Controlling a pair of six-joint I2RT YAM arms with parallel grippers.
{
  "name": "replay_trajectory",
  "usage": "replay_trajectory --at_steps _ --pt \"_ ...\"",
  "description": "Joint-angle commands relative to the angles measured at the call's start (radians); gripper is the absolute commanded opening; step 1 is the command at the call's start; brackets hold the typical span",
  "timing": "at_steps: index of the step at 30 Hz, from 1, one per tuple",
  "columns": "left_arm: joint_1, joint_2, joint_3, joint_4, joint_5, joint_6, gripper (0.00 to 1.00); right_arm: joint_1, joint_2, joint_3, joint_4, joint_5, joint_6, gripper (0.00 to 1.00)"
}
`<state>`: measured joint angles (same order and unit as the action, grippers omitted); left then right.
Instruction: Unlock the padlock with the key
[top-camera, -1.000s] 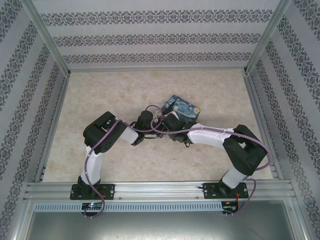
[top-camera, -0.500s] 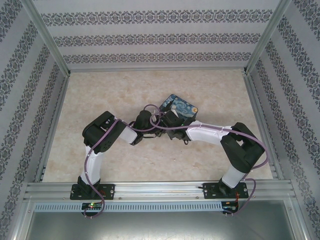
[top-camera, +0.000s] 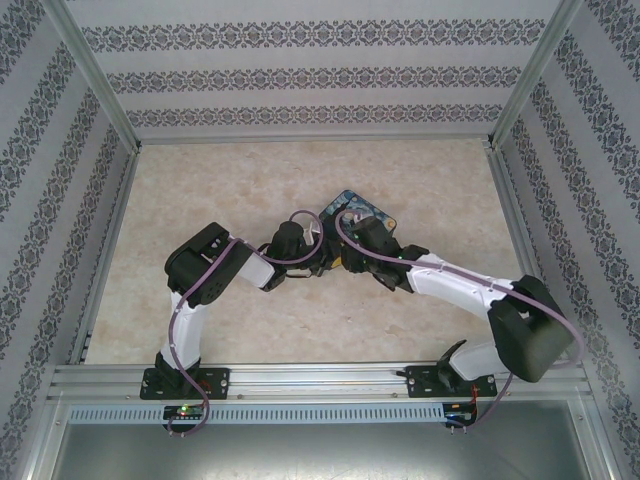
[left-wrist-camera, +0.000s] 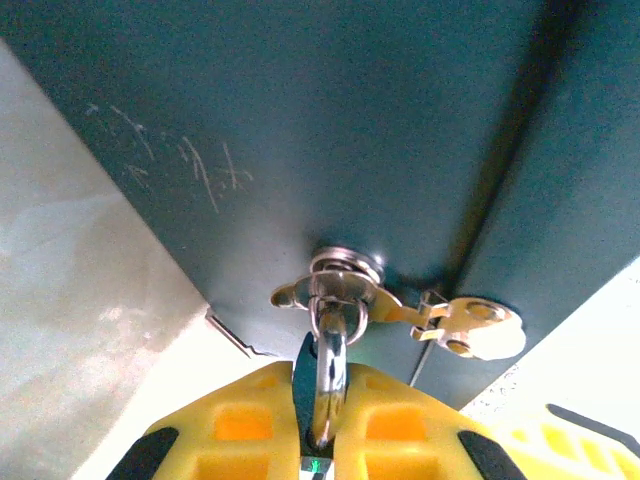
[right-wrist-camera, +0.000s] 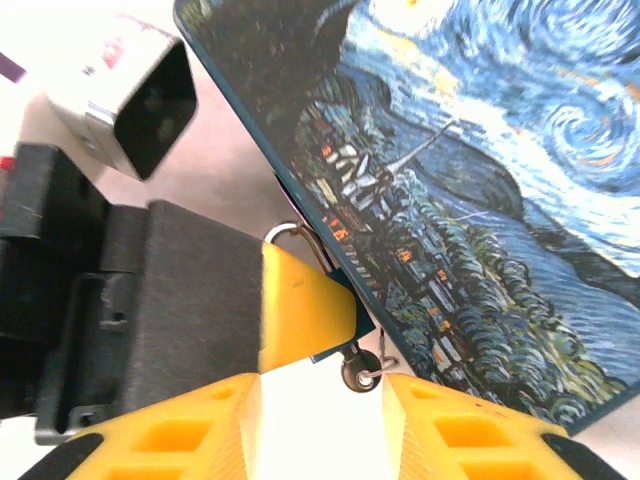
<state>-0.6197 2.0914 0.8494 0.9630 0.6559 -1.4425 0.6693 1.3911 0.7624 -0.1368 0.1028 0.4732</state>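
Observation:
The box's padlock side is angled away from my right gripper, so next my left gripper goes to the box's far corner and turns the box toward my right gripper.
A round metal clasp shows on the dark teal side of a box with a starry-night lid. A padlock's silver shackle is hooked through it, and a hinged plate sits beside it. My left gripper is shut on the padlock's body, its yellow fingers close to the box's edge. My right gripper is open just beside the box, nothing between its fingers, with the clasp's round end close to its right finger. Both grippers meet at the box's near-left side.
The box sits mid-table on a beige marbled top. Patterned walls with aluminium posts enclose three sides. The right arm's elbow hangs over the near right corner, and cables loop over both wrists.
The right gripper has gone from shut to open beside the box. The right arm's elbow has swung out toward the near right. The left arm still holds the padlock's body.

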Motion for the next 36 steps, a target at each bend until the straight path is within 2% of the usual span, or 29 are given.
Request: replay_trajectory --at_steps 1,5,8,12,20,28,30,34,36 --pt "0.004 -0.005 -0.018 -0.142 0.027 0.015 0.0 -0.005 -0.023 -0.034 0.042 -0.013 0.072 0.39" --pt "0.005 -0.012 -0.016 -0.184 0.024 0.051 0.0 -0.001 -0.014 -0.07 0.087 -0.048 0.138 0.41" --pt "0.005 -0.027 -0.019 -0.243 0.017 0.099 0.03 0.001 0.008 -0.103 0.145 -0.05 0.188 0.49" --pt "0.004 -0.071 -0.028 -0.349 -0.004 0.187 0.21 -0.033 0.044 -0.124 0.219 -0.055 0.236 0.58" --pt "0.008 -0.172 -0.095 -0.401 -0.045 0.234 0.58 -0.145 0.126 -0.071 0.322 -0.146 0.27 0.61" --pt "0.035 -0.332 -0.104 -0.521 -0.093 0.301 0.77 -0.221 0.217 0.087 0.305 -0.237 0.219 0.61" --pt "0.052 -0.373 -0.083 -0.584 -0.109 0.339 0.81 -0.226 0.196 0.072 0.318 -0.258 0.216 0.6" --pt "0.096 -0.429 -0.005 -0.732 -0.142 0.444 0.97 -0.221 0.115 -0.031 0.359 -0.266 0.24 0.61" --pt "0.121 -0.44 0.051 -0.803 -0.153 0.497 1.0 -0.221 0.083 -0.097 0.395 -0.257 0.265 0.6"
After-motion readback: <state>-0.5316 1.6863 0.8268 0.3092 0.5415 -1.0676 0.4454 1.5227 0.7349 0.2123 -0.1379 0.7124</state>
